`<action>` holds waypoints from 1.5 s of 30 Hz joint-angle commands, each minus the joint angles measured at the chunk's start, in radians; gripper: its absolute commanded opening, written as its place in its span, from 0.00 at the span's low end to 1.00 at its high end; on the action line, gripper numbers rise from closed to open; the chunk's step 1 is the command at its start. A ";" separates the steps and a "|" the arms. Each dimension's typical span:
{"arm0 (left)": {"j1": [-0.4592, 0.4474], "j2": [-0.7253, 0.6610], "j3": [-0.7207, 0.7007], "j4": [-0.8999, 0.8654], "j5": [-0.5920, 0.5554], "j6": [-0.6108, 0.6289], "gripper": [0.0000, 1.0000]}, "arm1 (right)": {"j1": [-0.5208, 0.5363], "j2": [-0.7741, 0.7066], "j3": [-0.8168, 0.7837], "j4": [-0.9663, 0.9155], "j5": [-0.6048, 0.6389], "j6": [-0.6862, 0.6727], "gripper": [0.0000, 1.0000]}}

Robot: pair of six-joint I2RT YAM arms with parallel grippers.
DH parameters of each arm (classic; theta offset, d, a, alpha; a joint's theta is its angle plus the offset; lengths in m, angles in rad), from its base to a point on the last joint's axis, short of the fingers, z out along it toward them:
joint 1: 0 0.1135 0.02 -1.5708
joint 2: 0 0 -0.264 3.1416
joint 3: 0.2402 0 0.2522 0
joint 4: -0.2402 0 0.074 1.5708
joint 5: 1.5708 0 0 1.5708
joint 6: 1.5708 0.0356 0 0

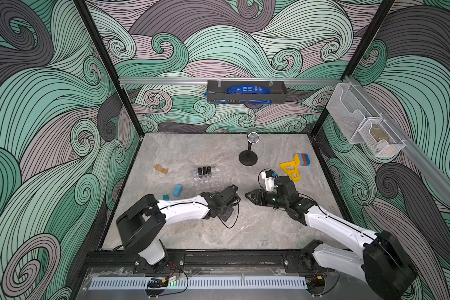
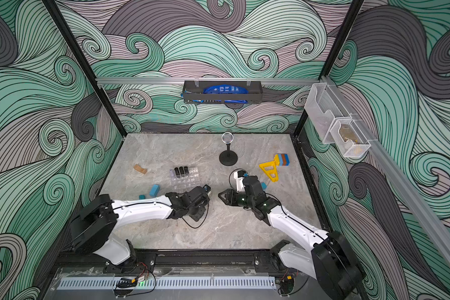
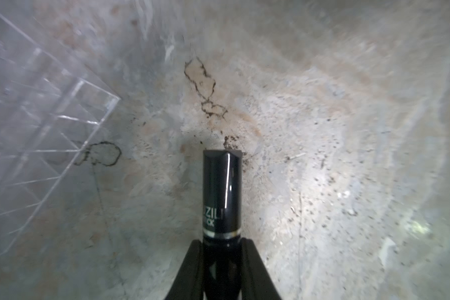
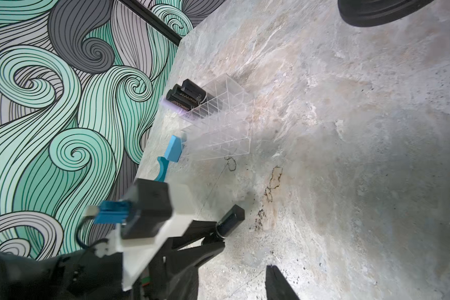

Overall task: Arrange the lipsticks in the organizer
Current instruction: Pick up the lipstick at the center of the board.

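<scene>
My left gripper has its fingers off the black lipstick's printed end [image 4: 232, 218] and should go on toward my open right gripper [image 4: 232, 286], then release once that grips the printed end.
The clear organizer [image 1: 209, 179] [image 2: 188, 179] sits mid-table in both top views. Three black lipsticks [image 1: 204, 171] stand side by side in its far row, with a pale lavender tube [image 1: 194, 173] beside them. My left gripper [image 3: 222, 241] is shut on another black lipstick [image 3: 222, 187] below its silver band. It hovers low over bare table just off the organizer's [image 3: 37, 117] near right corner. My right gripper [image 1: 249, 195] points at the left gripper [image 1: 231, 189] from the right. It stands open with nothing between its fingers [image 4: 276, 283].
A microphone on a round black base [image 1: 248, 157] stands behind the right gripper. A yellow frame [image 1: 290, 168] and stacked coloured blocks [image 1: 304, 159] lie at the right. A tan block [image 1: 161, 169] and blue blocks [image 1: 177, 190] lie left of the organizer.
</scene>
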 commanded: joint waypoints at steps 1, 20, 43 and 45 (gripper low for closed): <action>-0.005 -0.154 -0.055 0.138 0.046 0.099 0.09 | -0.003 -0.039 0.038 -0.073 -0.112 0.040 0.50; -0.142 -0.368 -0.188 0.360 -0.013 0.284 0.08 | 0.139 -0.023 0.134 -0.077 -0.099 0.185 0.51; -0.175 -0.418 -0.118 0.237 -0.121 0.214 0.48 | 0.110 0.034 0.100 0.103 -0.179 0.145 0.19; -0.172 -0.461 -0.085 0.151 -0.132 0.124 0.58 | 0.084 0.002 0.076 0.179 -0.203 0.084 0.15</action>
